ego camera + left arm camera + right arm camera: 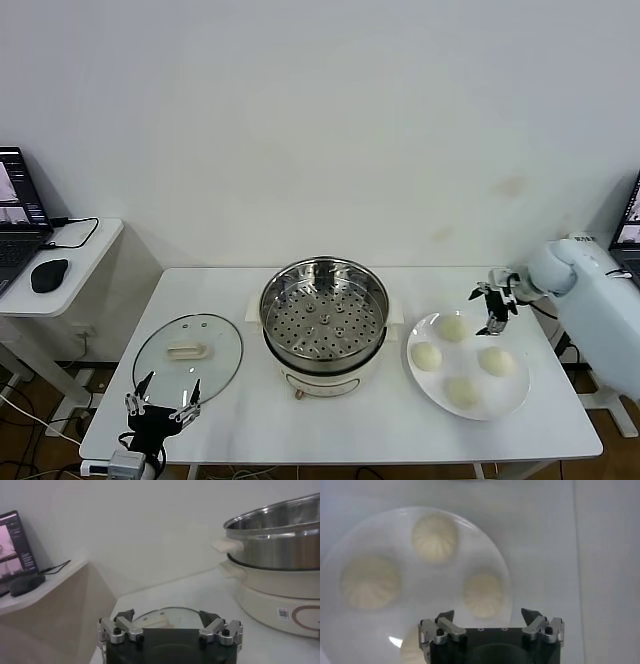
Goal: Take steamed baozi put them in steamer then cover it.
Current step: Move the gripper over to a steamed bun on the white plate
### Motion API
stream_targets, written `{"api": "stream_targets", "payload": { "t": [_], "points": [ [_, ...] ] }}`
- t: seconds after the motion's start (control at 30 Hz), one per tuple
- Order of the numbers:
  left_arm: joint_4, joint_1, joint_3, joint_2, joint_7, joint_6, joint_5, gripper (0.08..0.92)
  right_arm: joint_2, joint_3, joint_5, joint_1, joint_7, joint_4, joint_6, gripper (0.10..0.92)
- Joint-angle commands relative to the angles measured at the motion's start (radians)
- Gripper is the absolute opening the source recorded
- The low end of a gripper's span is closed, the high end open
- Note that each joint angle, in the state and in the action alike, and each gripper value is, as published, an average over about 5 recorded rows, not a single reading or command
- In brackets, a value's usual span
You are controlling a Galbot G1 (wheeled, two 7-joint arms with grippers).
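My gripper will lift the farthest baozi (452,327) away freely and by itself, because clear gaps (460,354) lie between the steamed baozi on the white plate.
The steamer (324,322), a shiny steel pot with a perforated tray on a cream base, stands uncovered and empty at mid-table. Several steamed baozi (452,327) lie on a white plate (500,402) to its right. My right gripper (492,305) hovers open over the plate's far edge, above the baozi. In the right wrist view a baozi (483,595) sits just ahead of the open right gripper (490,615), untouched. My left gripper (165,400) rests open at the table's front left, beside the glass lid (188,352). In the left wrist view the left gripper (167,614) holds nothing, with the lid (186,617) ahead and the steamer (280,535) beyond.
A side table at the left carries a laptop (15,215) and a mouse (48,275). Another screen (630,215) shows at the right edge. The white table's front edge runs close under the left gripper.
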Motion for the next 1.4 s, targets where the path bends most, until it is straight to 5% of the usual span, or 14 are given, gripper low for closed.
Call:
{"api": "stream_targets", "payload": {
  "t": [0.03, 1.4],
  "points": [
    [0.009, 0.002, 0.000, -0.003, 0.002, 0.000, 0.004, 0.823, 0.093, -0.066, -0.073, 0.062, -0.014, -0.119, 0.026, 0.823],
    [0.043, 0.002, 0.017, -0.013, 0.001, -0.006, 0.013, 0.823, 0.144, -0.022, -0.111, 0.001, 0.097, -0.190, 0.011, 0.823]
  ]
}}
